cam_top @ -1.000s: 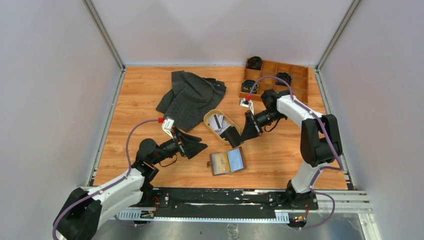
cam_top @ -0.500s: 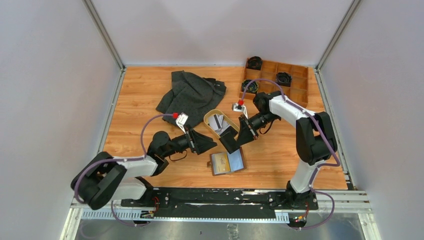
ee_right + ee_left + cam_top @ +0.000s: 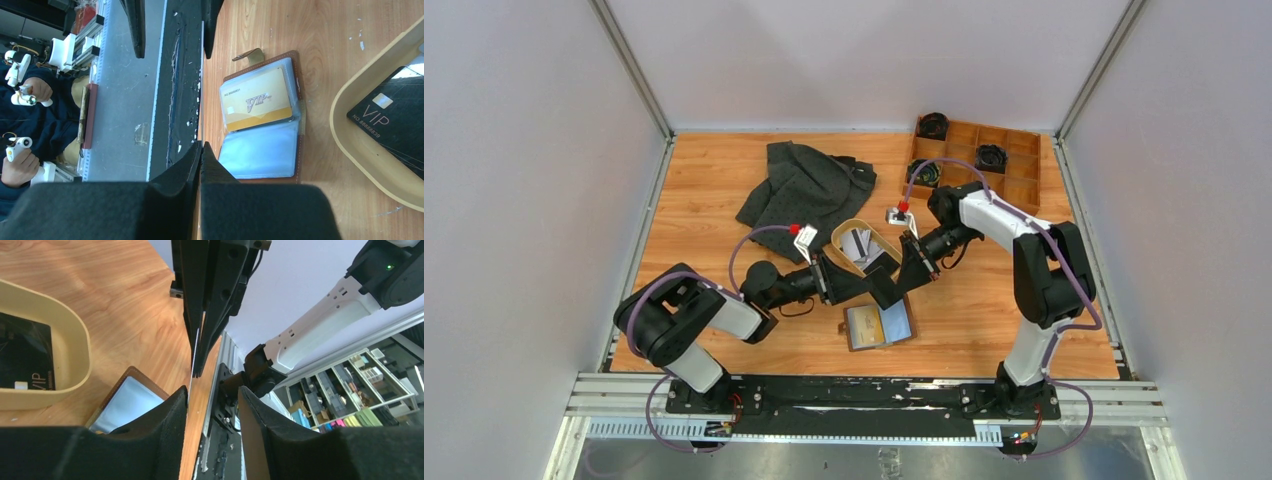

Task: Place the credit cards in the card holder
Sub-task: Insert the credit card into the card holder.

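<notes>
The empty sleeve [image 3: 896, 322] opens toward my left gripper's side, so next my right gripper hands over the credit card, then steadies the card holder's outer edge [image 3: 911, 316].
My right gripper [image 3: 892, 283] [image 3: 201, 147] is shut on a thin credit card [image 3: 194, 355], held on edge above the table. My left gripper [image 3: 861, 283] [image 3: 214, 395] faces it with its jaws partly apart. The card's free edge [image 3: 202, 75] sits between them, close against one finger [image 3: 172, 420]. Just below, the brown card holder [image 3: 879, 325] [image 3: 265, 115] lies open on the wood. One of its sleeves holds a gold card [image 3: 256, 100]. A black credit card [image 3: 390, 122] [image 3: 25, 360] lies in the oval tan tray [image 3: 848, 232].
A dark grey cloth [image 3: 809, 195] lies crumpled at the back left, touching the tray. A wooden compartment box [image 3: 1014, 182] with black items stands at the back right. The metal base rail [image 3: 844, 395] runs along the near edge.
My left arm has swung right until its jaws straddle the held card, and they have narrowed. My right gripper shifted slightly left with the card, staying shut.
</notes>
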Available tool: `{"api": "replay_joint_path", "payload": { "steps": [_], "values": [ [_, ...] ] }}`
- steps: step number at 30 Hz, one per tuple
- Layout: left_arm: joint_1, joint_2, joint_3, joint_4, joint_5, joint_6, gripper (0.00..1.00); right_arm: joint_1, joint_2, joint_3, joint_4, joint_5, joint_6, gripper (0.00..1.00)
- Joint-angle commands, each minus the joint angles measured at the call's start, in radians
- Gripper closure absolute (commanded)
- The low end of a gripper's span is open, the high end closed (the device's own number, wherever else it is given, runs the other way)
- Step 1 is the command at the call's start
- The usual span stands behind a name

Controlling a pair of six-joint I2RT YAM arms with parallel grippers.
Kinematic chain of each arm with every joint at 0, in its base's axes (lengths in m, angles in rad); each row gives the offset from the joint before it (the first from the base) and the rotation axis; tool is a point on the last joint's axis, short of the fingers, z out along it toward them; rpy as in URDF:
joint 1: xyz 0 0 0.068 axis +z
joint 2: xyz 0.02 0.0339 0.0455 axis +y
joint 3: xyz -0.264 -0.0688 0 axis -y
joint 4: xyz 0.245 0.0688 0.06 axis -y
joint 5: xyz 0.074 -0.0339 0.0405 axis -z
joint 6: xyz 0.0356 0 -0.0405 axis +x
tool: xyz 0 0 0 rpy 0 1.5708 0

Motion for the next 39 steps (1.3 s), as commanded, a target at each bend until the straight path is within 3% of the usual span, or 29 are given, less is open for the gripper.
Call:
{"api": "replay_joint_path", "payload": {
  "steps": [1,9,12,18,21,27,33,36,39],
  "values": [
    [-0.021,0.033,0.038,0.062,0.006,0.004,0.60,0.024,0.019,0.028,-0.037,-0.007,-0.033,1.00],
    [-0.025,0.056,0.049,0.063,0.013,0.005,1.00,0.026,0.017,0.029,-0.041,-0.005,-0.038,1.00],
    [-0.026,0.054,0.041,0.063,0.009,0.021,1.00,0.027,0.011,0.027,-0.041,-0.001,-0.041,1.00],
    [-0.024,0.034,0.001,0.064,0.037,0.046,1.00,0.026,-0.036,0.027,-0.039,0.047,-0.040,0.51],
    [-0.019,0.004,-0.030,0.066,0.054,0.047,1.00,0.023,-0.072,0.026,-0.038,0.092,-0.042,0.39],
    [-0.015,-0.118,-0.122,0.026,0.047,0.072,1.00,-0.007,-0.169,0.011,-0.028,0.170,-0.047,0.36],
    [-0.015,-0.307,-0.167,-0.194,0.044,0.147,1.00,-0.081,-0.333,0.008,0.017,0.223,-0.009,0.36],
    [-0.015,-0.423,-0.171,-0.345,0.033,0.195,1.00,-0.103,-0.450,0.007,0.102,0.330,0.063,0.36],
    [-0.016,-0.531,-0.177,-0.453,0.024,0.239,1.00,-0.104,-0.577,-0.002,0.238,0.535,0.168,0.25]
  ]
}}
